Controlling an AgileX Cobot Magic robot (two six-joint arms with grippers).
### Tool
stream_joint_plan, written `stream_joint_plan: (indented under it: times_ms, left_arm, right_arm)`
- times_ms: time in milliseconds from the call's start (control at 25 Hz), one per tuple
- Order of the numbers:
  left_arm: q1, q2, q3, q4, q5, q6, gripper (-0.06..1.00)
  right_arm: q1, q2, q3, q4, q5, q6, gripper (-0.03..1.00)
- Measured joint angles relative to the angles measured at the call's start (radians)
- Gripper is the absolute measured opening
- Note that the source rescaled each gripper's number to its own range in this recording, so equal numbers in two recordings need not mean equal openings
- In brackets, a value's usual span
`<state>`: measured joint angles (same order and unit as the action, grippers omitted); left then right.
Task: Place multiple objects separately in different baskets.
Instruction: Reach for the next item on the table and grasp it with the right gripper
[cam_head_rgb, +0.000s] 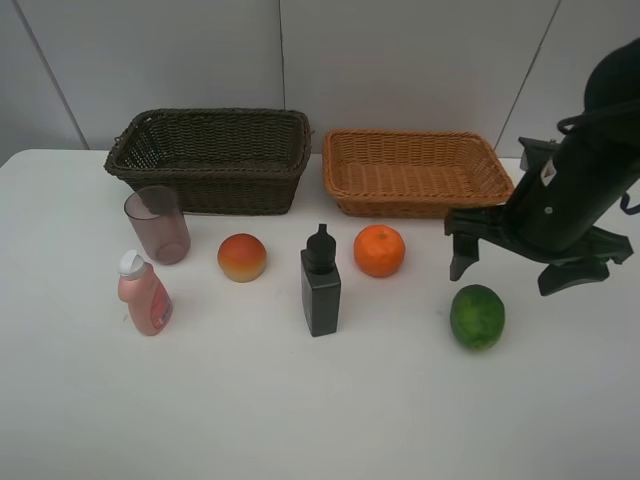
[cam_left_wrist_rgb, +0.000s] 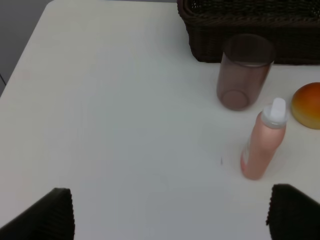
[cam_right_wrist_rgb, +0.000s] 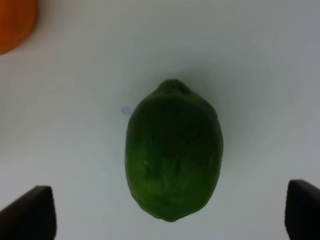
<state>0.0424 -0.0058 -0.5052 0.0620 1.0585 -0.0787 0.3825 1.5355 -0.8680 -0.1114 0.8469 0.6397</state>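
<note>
The fruit's narrow width (cam_head_rgb: 477, 319) fits between the open fingers, and the orange is out of the way. My right gripper should go on down until its fingers are on both sides of the green fruit before it closes.
Two baskets stand at the back: a dark brown basket (cam_head_rgb: 210, 160) and a tan basket (cam_head_rgb: 415, 172). In front, left to right, are a purplish cup (cam_head_rgb: 157, 225), a pink bottle (cam_head_rgb: 145, 293), a peach-like fruit (cam_head_rgb: 242, 257), a black bottle (cam_head_rgb: 320, 283), an orange (cam_head_rgb: 379, 250) and a green fruit (cam_head_rgb: 477, 316). My right gripper (cam_head_rgb: 515, 268) hangs open above the green fruit (cam_right_wrist_rgb: 173, 150), which is still below the spread fingers. My left gripper (cam_left_wrist_rgb: 172, 220) is open over bare table, short of the pink bottle (cam_left_wrist_rgb: 262, 147) and cup (cam_left_wrist_rgb: 243, 72).
The white table (cam_head_rgb: 300, 420) runs wide in front of the objects. A grey-white wall panel stands behind the baskets. The orange (cam_right_wrist_rgb: 15, 22) shows at the corner of the right wrist view. The left arm is outside the exterior view.
</note>
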Motion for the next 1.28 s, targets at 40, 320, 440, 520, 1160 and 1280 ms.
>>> stream_joint_plan:
  times_ms: [40,320,440,520,1160,1280]
  left_arm:
    - [0.000,0.000,0.000,0.000,0.000,0.000,1.00]
    - [0.000,0.000,0.000,0.000,0.000,0.000,1.00]
    - [0.000,0.000,0.000,0.001,0.000,0.000,1.00]
    - [0.000,0.000,0.000,0.002,0.000,0.000,1.00]
    - [0.000,0.000,0.000,0.003,0.000,0.000,1.00]
    - [0.000,0.000,0.000,0.003,0.000,0.000,1.00]
  right_arm:
    - [0.000,0.015,0.000,-0.001,-0.006,0.000,1.00]
    - [0.000,0.104,-0.001,-0.035,-0.042,0.023,1.00]
    - [0.000,0.133,-0.001,-0.061,-0.052,0.042,1.00]
    - [0.000,0.146,-0.001,-0.071,-0.068,0.044,1.00]
    - [0.000,0.289,-0.002,-0.085,-0.132,0.048,1.00]
    - [0.000,0.297,-0.002,-0.083,-0.145,0.048,1.00]
